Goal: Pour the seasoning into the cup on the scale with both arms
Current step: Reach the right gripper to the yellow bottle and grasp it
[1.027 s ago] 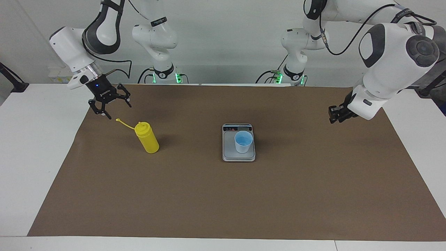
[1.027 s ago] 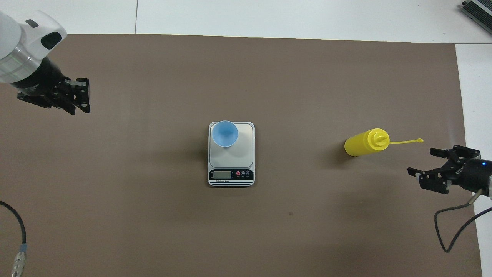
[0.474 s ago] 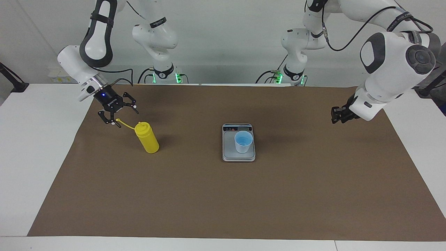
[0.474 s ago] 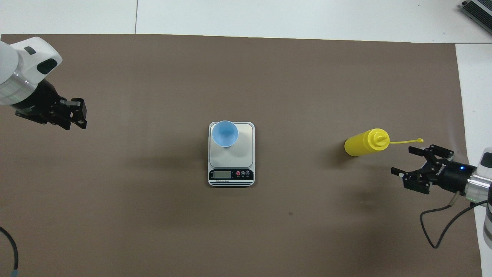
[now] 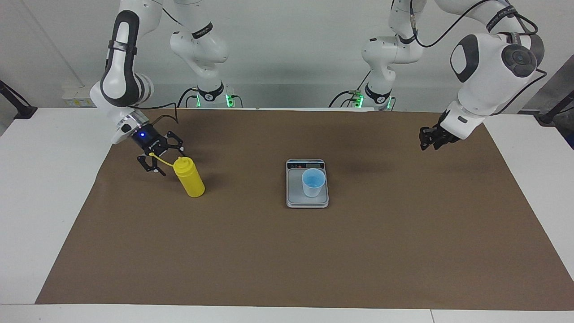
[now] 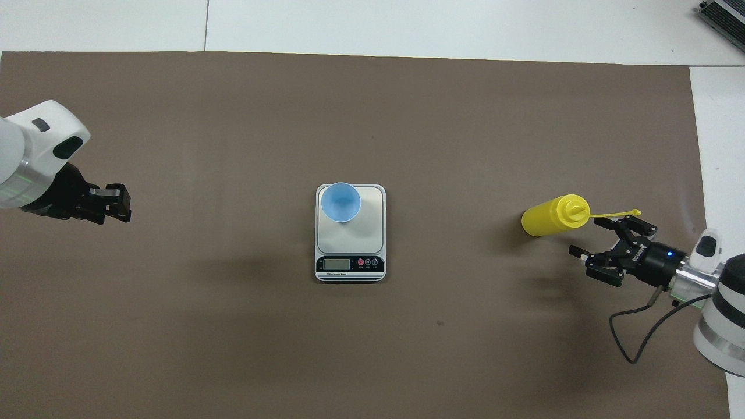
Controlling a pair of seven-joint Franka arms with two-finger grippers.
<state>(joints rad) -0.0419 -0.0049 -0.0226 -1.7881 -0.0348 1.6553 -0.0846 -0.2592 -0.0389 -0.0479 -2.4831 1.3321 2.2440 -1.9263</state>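
The thin cap strap [image 6: 612, 215] sticks out straight sideways [image 6: 635, 212], so I expect it to stay out, clear of the nozzle, when I tip the yellow seasoning bottle.
The yellow seasoning bottle [image 5: 191, 180] [image 6: 550, 216] stands upright on the brown mat toward the right arm's end of the table, its thin cap strap [image 6: 612, 214] sticking out sideways. My right gripper [image 5: 167, 160] [image 6: 588, 235] is open, low beside the bottle's nozzle, with the strap's end above one of its spread fingers; it does not touch the bottle's body. The light-blue cup [image 5: 313, 181] [image 6: 340, 202] stands on the silver-grey scale [image 5: 293, 190] [image 6: 368, 228] at mid-table. My left gripper [image 5: 428, 139] [image 6: 110, 203] hangs over the mat at the left arm's end, holding nothing.
A brown mat [image 5: 287, 260] covers most of the white table [image 5: 40, 188]. The scale's dark display strip [image 6: 349, 265] faces the robots. A black cable [image 6: 640, 337] trails from the right wrist. A grey device [image 6: 724, 14] sits at one table corner.
My right gripper came down and moved in toward the bottle's top, reaching the cap strap. The left gripper drew back toward the robots. Bottle, cup and scale stayed put.
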